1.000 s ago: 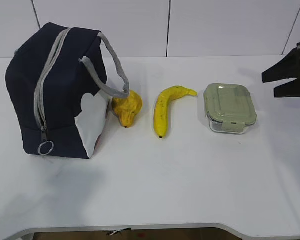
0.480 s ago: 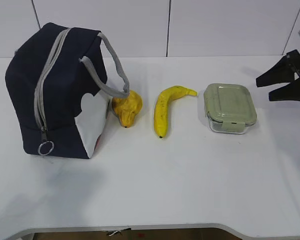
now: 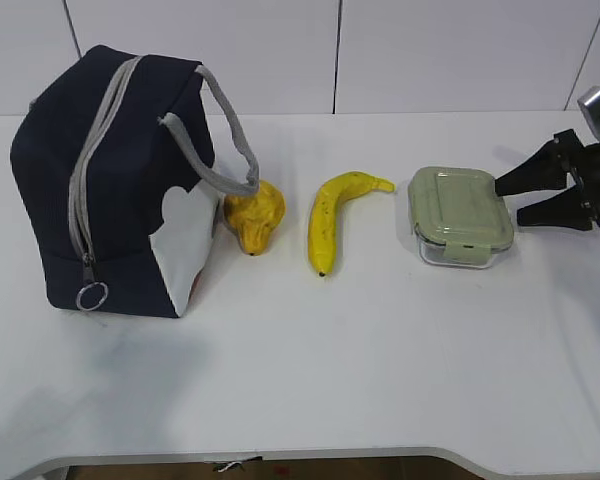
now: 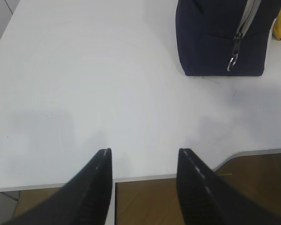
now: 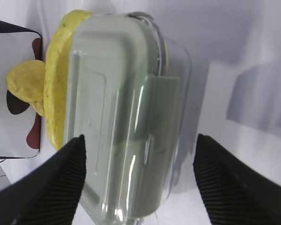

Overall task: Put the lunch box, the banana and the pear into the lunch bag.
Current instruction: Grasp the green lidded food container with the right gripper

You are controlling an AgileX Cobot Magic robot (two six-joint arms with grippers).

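The clip (image 3: pixel 467 253) is folded down over the glass rim. So the lunch box's lid (image 3: pixel 461 205) will stay closed and bring the glass up with it when I lift.
The lunch box (image 3: pixel 458 212), clear glass with a sage-green lid, sits right of centre on the white table. Left of it lie the curved banana (image 3: pixel 330 222) and the lumpy pear (image 3: pixel 256 216), which rests against the navy lunch bag (image 3: pixel 110 180). The bag's grey zipper is shut. My right gripper (image 3: pixel 509 200) is open at the box's right end. In the right wrist view the lunch box (image 5: pixel 122 117) fills the space ahead of that gripper (image 5: pixel 139 139), its fingers apart on either side. My left gripper (image 4: pixel 144 152) is open and empty over the table's near edge.
The zipper's ring pull (image 3: pixel 91 296) hangs low on the bag's near face, as the left wrist view shows (image 4: pixel 232 62). Grey strap handles (image 3: pixel 230 130) arch over the pear. The table's front edge (image 3: pixel 330 455) runs along the bottom; a white wall stands behind.
My right gripper has come in from the right edge, leftward and down, until its tips reach the lunch box's right end. Nothing on the table has moved.
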